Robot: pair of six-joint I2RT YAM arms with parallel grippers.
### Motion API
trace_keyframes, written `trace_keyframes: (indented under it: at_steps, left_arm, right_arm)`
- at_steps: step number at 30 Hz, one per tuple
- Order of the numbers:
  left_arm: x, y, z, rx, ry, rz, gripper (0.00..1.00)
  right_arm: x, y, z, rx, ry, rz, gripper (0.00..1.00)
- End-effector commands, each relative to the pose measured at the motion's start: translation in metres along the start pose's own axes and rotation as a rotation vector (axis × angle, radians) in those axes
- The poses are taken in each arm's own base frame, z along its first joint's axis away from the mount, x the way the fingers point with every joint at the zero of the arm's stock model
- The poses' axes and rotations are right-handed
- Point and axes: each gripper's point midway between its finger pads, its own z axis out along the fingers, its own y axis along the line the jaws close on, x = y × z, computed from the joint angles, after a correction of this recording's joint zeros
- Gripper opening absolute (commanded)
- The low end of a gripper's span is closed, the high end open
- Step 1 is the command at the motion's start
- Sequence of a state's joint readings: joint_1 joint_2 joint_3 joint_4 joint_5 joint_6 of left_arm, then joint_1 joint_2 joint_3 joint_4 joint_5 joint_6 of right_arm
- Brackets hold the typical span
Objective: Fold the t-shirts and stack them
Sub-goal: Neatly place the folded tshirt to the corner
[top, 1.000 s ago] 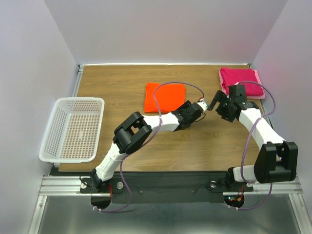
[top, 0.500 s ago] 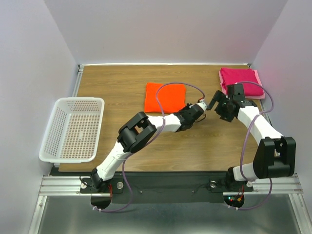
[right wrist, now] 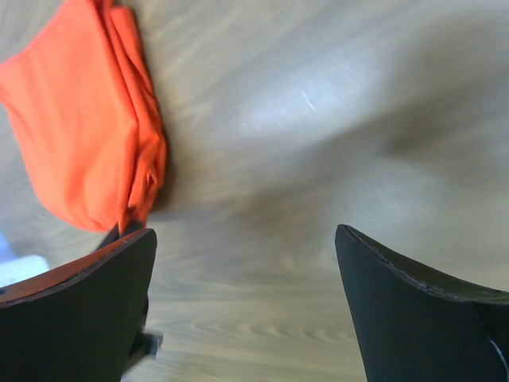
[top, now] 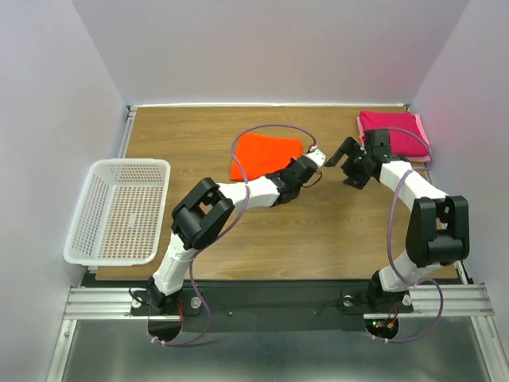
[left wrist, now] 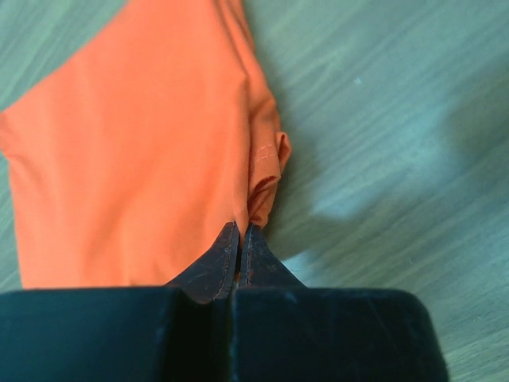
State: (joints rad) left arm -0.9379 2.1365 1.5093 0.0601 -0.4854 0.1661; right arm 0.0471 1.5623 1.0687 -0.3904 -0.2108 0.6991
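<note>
My gripper will hold the orange t-shirt's folded edge (right wrist: 145,119) to carry the orange t-shirt. The orange t-shirt will sag but stay folded, because layers lie close together along that edge.
The orange t-shirt (top: 265,154) lies folded at the table's middle back, its near right corner bunched and raised. My left gripper (top: 301,165) is shut on that corner; in the left wrist view the black jaws (left wrist: 241,232) meet on the orange t-shirt's (left wrist: 135,151) edge. The magenta-pink t-shirt (top: 394,134) lies folded at the back right corner. Between the two shirts my right gripper (top: 345,166) hangs open over bare wood. Its wrist view shows nothing between the spread fingers (right wrist: 246,231), and the orange t-shirt (right wrist: 79,127) to the upper left.
A white lattice basket (top: 127,162) stands at the table's left edge. Purple cables loop over both arms. Walls close in the back and both sides of the table (top: 318,231).
My left gripper has shut on the orange shirt's corner and shifted back and left, bunching the cloth. The right gripper has moved back and left too, still open.
</note>
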Motion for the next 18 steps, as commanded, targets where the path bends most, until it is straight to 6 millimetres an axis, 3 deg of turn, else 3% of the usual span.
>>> trace_keyframes:
  at_steps: [1, 2, 6, 11, 13, 14, 18]
  left_arm:
    - [-0.030, 0.022, -0.022, 0.003, -0.061, -0.080, 0.00]
    - [-0.029, 0.024, -0.022, 0.006, -0.057, -0.087, 0.00]
    - [-0.026, 0.031, -0.023, 0.020, -0.040, -0.131, 0.00]
    - [-0.030, 0.029, -0.022, 0.041, -0.039, -0.150, 0.00]
    - [-0.029, 0.028, -0.022, 0.048, -0.028, -0.153, 0.00]
    - [-0.030, 0.027, -0.022, 0.050, -0.027, -0.155, 0.00]
    - [-0.038, 0.025, -0.021, 0.067, -0.038, -0.181, 0.00]
  right_arm:
    - [-0.025, 0.043, 0.013, -0.175, -0.034, 0.053, 1.00]
    - [-0.023, 0.040, 0.023, -0.175, -0.013, 0.070, 1.00]
    - [-0.018, 0.056, 0.045, -0.300, 0.038, 0.099, 1.00]
    - [-0.017, 0.068, 0.070, -0.403, 0.073, 0.121, 1.00]
    - [-0.008, 0.067, 0.086, -0.413, 0.122, 0.144, 1.00]
    - [-0.006, 0.079, 0.089, -0.440, 0.140, 0.133, 1.00]
    - [0.008, 0.095, 0.112, -0.448, 0.190, 0.142, 1.00]
